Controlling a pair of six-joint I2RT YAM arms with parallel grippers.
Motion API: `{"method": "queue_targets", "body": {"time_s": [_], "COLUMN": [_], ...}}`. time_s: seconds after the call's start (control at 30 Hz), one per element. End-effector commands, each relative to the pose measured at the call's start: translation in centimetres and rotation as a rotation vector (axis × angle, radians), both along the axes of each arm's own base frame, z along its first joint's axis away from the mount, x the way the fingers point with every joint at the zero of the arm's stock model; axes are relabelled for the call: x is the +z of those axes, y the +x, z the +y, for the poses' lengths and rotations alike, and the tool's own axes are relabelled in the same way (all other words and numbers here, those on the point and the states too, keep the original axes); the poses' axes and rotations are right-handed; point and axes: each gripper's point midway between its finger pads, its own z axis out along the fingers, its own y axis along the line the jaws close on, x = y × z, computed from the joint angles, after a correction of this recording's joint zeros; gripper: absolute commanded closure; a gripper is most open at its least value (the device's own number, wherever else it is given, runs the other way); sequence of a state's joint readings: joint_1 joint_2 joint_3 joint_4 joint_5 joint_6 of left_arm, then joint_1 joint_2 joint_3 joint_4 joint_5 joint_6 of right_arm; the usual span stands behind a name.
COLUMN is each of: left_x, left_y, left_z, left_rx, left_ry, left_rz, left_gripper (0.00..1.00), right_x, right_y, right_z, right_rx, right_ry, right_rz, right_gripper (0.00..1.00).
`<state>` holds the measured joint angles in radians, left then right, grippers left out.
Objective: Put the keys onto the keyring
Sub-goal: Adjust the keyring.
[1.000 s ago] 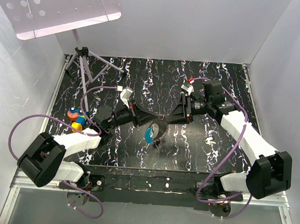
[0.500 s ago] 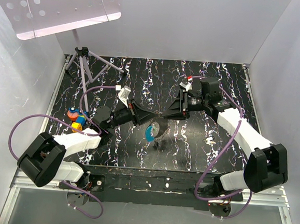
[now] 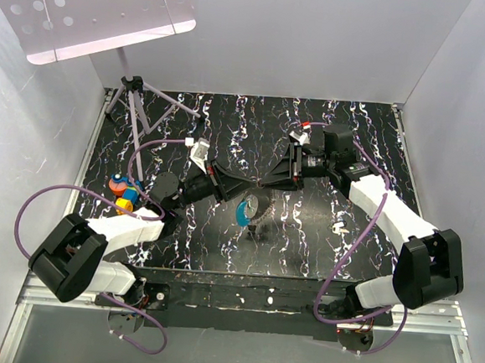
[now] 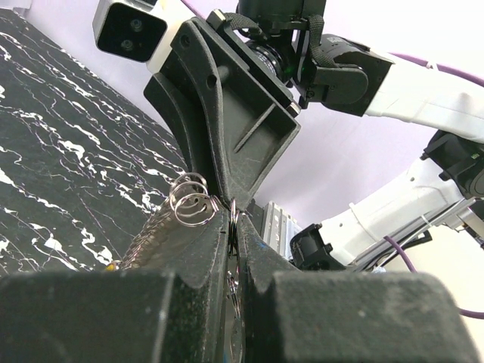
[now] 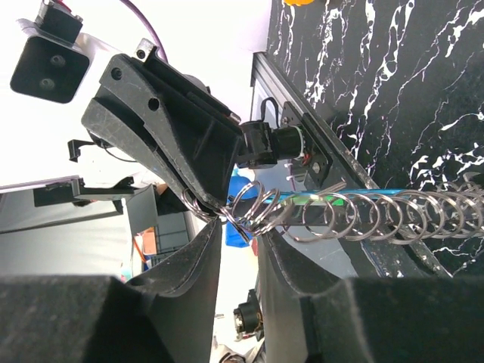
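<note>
My grippers crowd the keyring's coils (image 5: 261,218) tip to tip, so my right gripper should steady the keyring while my left gripper retakes it with a loop (image 4: 193,202) clear.
My left gripper (image 3: 253,185) is shut on the thin wire coil of a spiral keyring (image 4: 233,213), held between its fingertips above the middle of the table. A row of small silver rings (image 5: 378,214) runs along the keyring's length. My right gripper (image 3: 267,183) meets the left one tip to tip. Its jaws stand a little apart around the ring coils (image 5: 249,206), and the right-hand fingertip (image 5: 266,236) touches them. The keyring's teal-blue piece (image 3: 243,211) hangs below the two grippers. Chunky blue and orange toys lie at the table's left edge.
A small tripod (image 3: 132,97) carrying a white perforated panel (image 3: 96,10) stands at the back left. White walls enclose the black marbled table (image 3: 305,245). A small set of keys (image 3: 337,228) lies right of centre. Purple cables loop off both arms.
The right gripper has moved left and slightly back until it meets the left gripper's tips, and its jaws have narrowed. The left gripper stays shut on the coil; the hanging keyring shifted slightly.
</note>
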<state>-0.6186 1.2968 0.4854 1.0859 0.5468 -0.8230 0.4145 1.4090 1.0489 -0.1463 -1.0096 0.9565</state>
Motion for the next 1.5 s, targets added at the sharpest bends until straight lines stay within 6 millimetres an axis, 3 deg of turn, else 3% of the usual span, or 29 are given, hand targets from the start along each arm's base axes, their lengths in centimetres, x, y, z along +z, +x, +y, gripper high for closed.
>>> {"method": "queue_targets", "body": {"time_s": [0.0,0.27,0.47,0.83,0.87,0.9,0.93,1.03,1.17,1.27,1.47], "left_x": [1.8,1.7,1.8,1.6,1.6,1.4,1.5,1.5,1.8,1.8,2.6], "left_y": [-0.3,-0.2,-0.3,-0.8,-0.9,-1.1,-1.4,-2.2,-2.9,-2.2,-0.8], "left_z": [0.1,0.1,0.1,0.5,0.4,0.4,0.4,0.8,2.2,3.0,2.7], "left_rx": [0.01,0.013,0.014,0.016,0.011,0.006,-0.005,-0.028,-0.006,0.047,0.061], "left_ry": [-0.05,-0.048,-0.048,-0.03,-0.026,-0.015,-0.007,0.013,0.028,0.074,0.12], "left_rz": [-0.055,-0.057,-0.063,-0.091,-0.094,-0.101,-0.114,-0.151,-0.205,-0.19,-0.158], "left_gripper": [1.0,1.0,1.0,1.0,0.95,0.8,0.72,0.54,0.45,0.36,0.33], "right_x": [1.1,1.3,1.1,1.4,1.4,1.5,1.6,1.7,2.6,2.4,6.5], "right_y": [0.0,-0.3,-0.3,0.4,0.5,0.5,0.5,0.3,0.8,1.1,0.4], "right_z": [0.4,0.5,0.5,-0.2,-0.3,-0.4,-0.5,-0.7,-1.2,-2.0,-0.1], "right_rx": [0.023,0.034,0.032,0.024,0.022,0.026,0.029,0.041,0.057,0.088,0.134], "right_ry": [0.05,0.067,0.065,0.034,0.022,0.015,0.008,-0.006,-0.061,-0.156,-0.116], "right_rz": [-0.027,-0.033,-0.049,-0.143,-0.166,-0.187,-0.205,-0.25,-0.388,-0.533,-0.684], "right_gripper": [0.68,0.81,0.99,0.99,0.99,0.99,0.99,0.99,0.99,0.99,0.99]}}
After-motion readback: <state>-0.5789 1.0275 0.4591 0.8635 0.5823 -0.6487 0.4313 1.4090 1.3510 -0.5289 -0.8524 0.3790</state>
